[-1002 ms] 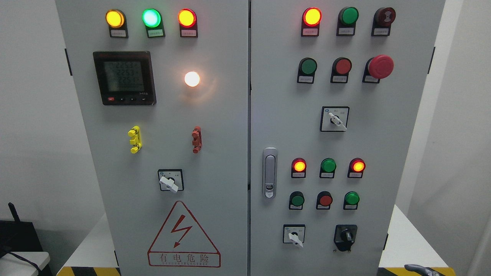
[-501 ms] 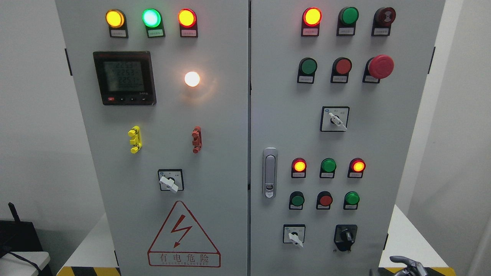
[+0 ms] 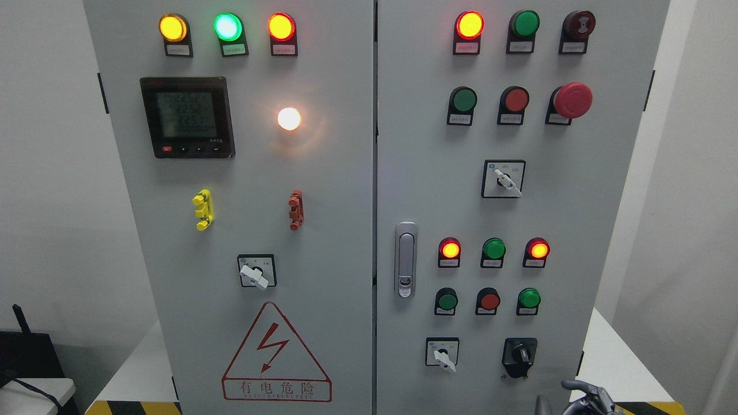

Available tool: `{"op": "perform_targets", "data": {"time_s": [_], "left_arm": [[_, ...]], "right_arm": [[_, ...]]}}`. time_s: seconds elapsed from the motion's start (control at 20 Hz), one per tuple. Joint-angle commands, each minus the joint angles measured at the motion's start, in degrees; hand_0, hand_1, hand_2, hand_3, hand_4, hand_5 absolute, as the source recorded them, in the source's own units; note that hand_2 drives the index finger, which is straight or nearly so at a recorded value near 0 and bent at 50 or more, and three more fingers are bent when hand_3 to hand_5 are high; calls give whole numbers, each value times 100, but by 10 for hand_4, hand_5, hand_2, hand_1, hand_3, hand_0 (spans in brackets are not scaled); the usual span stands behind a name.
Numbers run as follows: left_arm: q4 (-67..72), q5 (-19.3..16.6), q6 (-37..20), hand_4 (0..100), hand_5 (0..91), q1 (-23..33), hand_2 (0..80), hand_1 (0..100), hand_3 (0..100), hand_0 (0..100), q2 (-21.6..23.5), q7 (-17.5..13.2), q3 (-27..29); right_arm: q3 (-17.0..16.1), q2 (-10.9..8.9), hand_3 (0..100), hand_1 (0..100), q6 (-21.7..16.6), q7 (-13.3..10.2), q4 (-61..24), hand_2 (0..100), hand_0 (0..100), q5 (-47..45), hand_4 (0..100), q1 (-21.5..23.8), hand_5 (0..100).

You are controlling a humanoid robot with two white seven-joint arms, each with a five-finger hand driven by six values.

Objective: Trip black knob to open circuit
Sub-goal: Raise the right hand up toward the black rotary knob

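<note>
My gripper will make the lamps swap when it turns the black knob (image 3: 520,355), because the red lamp (image 3: 539,249) above the knob is lit over a dark green lamp.
The black knob (image 3: 520,356) sits on a black plate at the lower right of the grey cabinet's right door (image 3: 415,150), its handle pointing roughly up. My right hand (image 3: 576,399) shows at the bottom edge, below and right of the knob, not touching it. Its dark fingers (image 3: 581,386) are loosely spread and hold nothing. The left arm is not in view.
A white selector switch (image 3: 442,353) is left of the knob. Red and green buttons (image 3: 489,301) and lit lamps (image 3: 450,249) sit above it. A silver door latch (image 3: 405,259) is further left. A red emergency button (image 3: 571,100) is high up.
My right hand has risen from the bottom right edge and moved left, closer to the black knob. The panel is unchanged.
</note>
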Motion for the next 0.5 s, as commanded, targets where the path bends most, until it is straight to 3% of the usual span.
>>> {"op": "perform_targets", "data": {"time_s": [0.0, 0.45], "left_arm": [[0, -185, 2, 0, 0, -44, 0, 389, 0, 120, -8, 4, 0], [0, -193, 2, 0, 0, -44, 0, 389, 0, 120, 0, 4, 0]], "right_arm": [[193, 180, 807, 780, 106, -47, 446, 429, 263, 30, 889, -241, 947], [158, 197, 801, 783, 203, -153, 693, 425, 271, 39, 888, -408, 947]]}}
